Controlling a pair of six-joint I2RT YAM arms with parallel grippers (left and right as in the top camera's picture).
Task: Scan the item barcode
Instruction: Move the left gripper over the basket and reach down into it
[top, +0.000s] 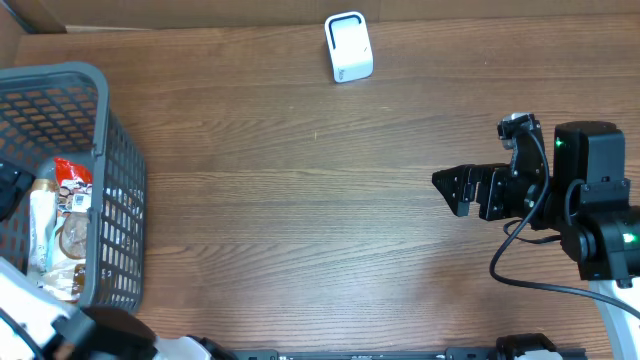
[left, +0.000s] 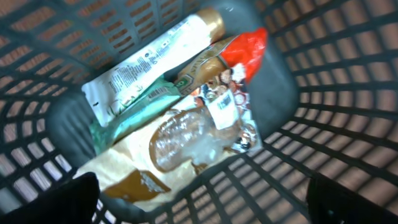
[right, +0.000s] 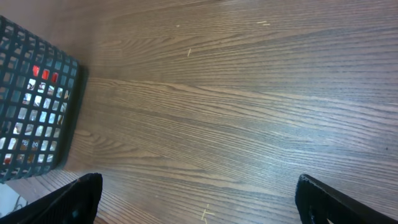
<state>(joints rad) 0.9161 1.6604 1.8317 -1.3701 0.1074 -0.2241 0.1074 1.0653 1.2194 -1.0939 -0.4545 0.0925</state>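
Observation:
The cream and brown packet (top: 64, 279) lies uncovered under my open left gripper. I keep going down until the fingers are on both sides of its clear window (top: 74, 236), and then close them.
A dark grey mesh basket (top: 122, 190) stands at the table's left edge and holds several packaged items. The left wrist view looks down into the basket (left: 348, 93): a red-topped packet (left: 245, 46), a white and green pack (left: 149, 62), a teal packet (left: 134, 115) and a clear wrapper (left: 177, 140) lie in a heap. My left gripper (left: 205, 202) hangs open above them, touching none. No barcode is readable. The white scanner (top: 348, 47) stands at the far middle. My right gripper (top: 455, 190) is open over bare table at the right.
A cream and brown packet (left: 134, 180) lies at the bottom of the heap. The basket (right: 31, 93) shows at the left of the right wrist view, far from the right gripper (right: 199, 202). Wooden tabletop (top: 300, 200) lies between basket and right arm.

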